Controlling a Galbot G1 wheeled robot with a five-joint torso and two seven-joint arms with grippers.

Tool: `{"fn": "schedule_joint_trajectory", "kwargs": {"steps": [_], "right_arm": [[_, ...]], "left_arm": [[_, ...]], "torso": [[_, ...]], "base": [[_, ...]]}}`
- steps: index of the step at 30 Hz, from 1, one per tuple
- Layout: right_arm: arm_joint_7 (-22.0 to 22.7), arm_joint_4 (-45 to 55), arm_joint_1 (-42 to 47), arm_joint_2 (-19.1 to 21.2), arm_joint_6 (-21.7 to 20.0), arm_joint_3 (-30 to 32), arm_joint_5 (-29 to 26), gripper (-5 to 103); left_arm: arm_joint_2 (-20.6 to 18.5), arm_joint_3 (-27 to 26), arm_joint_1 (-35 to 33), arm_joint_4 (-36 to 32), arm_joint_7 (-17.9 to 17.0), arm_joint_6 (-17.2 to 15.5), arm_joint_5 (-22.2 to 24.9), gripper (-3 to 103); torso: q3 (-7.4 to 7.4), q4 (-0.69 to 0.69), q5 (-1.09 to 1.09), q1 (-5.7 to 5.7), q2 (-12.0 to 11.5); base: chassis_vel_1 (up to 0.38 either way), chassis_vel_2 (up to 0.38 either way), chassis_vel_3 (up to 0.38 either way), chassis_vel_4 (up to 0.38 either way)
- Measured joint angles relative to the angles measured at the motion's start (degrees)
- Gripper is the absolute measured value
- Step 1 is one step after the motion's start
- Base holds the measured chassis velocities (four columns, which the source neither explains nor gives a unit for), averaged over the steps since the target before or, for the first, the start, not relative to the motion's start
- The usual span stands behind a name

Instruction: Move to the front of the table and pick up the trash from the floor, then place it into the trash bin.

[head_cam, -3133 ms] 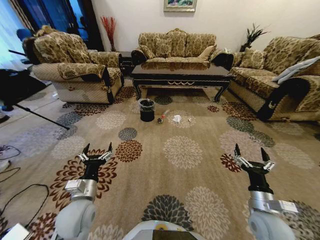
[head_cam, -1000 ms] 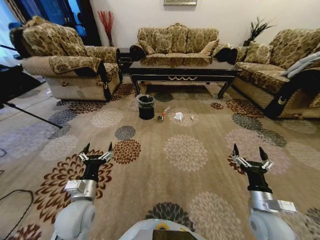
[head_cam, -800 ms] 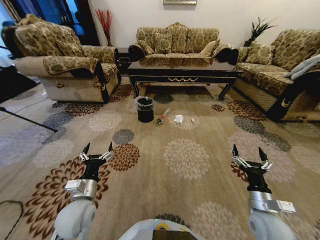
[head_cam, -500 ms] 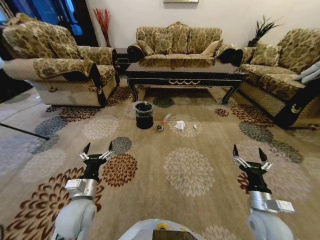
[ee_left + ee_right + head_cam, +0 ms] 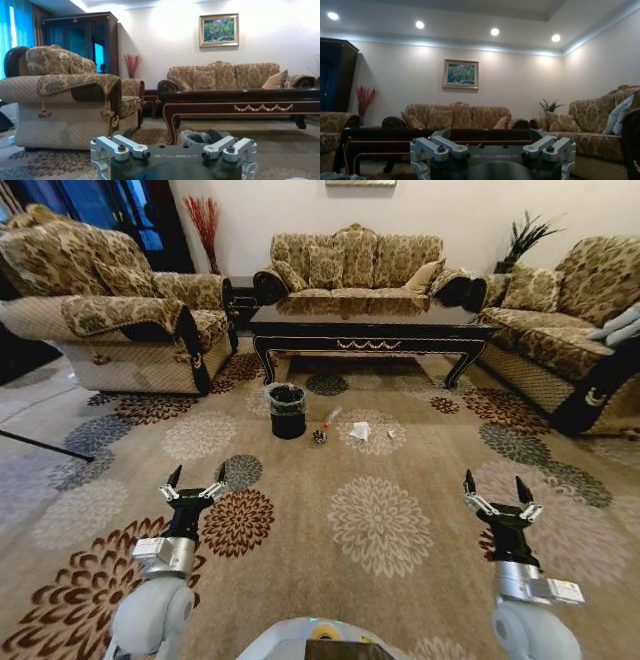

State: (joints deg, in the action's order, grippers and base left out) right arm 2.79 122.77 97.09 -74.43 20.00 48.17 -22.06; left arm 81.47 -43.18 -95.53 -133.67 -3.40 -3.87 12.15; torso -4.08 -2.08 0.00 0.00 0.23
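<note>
The clear bag is folded over the trash bin's rim [image 5: 273, 393], so the black trash bin [image 5: 288, 423] will come with it, its opening still open, when I lift the bag.
The long dark-wood table [image 5: 370, 330] stands ahead, in front of the middle sofa. On the carpet before it stands the small black trash bin [image 5: 287, 410] with a clear bag at its rim. The trash lies just right of the bin: a small bottle with a red cap [image 5: 329, 420], a tiny dark ball [image 5: 319, 436] and a white paper wad [image 5: 360, 430]. My left gripper [image 5: 197, 477] and right gripper [image 5: 494, 482] are held low and near me, both open and empty, far short of the trash. The left wrist view shows the table [image 5: 240, 108] and the bin [image 5: 195, 137].
A patterned armchair [image 5: 110, 310] stands at the left, a sofa [image 5: 355, 265] behind the table and another sofa [image 5: 580, 310] at the right. Flowered carpet [image 5: 370, 520] stretches between me and the trash. A thin dark rod [image 5: 40, 445] lies on the floor at far left.
The whole view has shifted as the camera came closer. The table, bin and trash now look slightly nearer. Both arms hold the same pose, grippers open.
</note>
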Motion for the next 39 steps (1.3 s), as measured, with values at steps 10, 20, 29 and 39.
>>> {"fn": "schedule_joint_trajectory", "kwargs": {"steps": [10,20,29,39], "right_arm": [[0.0,-0.3,-0.1,-0.1,0.0,-0.1,0.2,100],[-0.1,-0.2,0.2,-0.2,0.0,0.0,0.4,100],[-0.3,0.4,0.6,-0.7,0.1,0.0,0.7,100],[-0.3,0.6,0.9,-0.9,0.4,-0.3,0.8,100]], "left_arm": [[0.0,0.0,0.3,0.6,0.3,2.3,1.3,100],[0.1,0.3,0.6,1.3,0.5,4.6,1.2,100],[-0.2,0.2,0.6,1.6,0.3,5.6,1.1,100],[-0.5,0.0,-0.2,0.8,-0.6,5.5,1.1,100]], "torso": [[0.85,0.01,-0.01,0.00,-0.3],[0.71,0.01,0.02,0.00,-0.3],[0.56,-0.01,0.04,0.01,-0.3],[0.48,0.00,0.03,0.02,-0.3]], "base": [[-0.130,0.117,0.120,-0.121],[-0.250,0.256,0.252,-0.263],[-0.350,0.350,0.361,-0.348],[-0.367,0.359,0.369,-0.361]]}}
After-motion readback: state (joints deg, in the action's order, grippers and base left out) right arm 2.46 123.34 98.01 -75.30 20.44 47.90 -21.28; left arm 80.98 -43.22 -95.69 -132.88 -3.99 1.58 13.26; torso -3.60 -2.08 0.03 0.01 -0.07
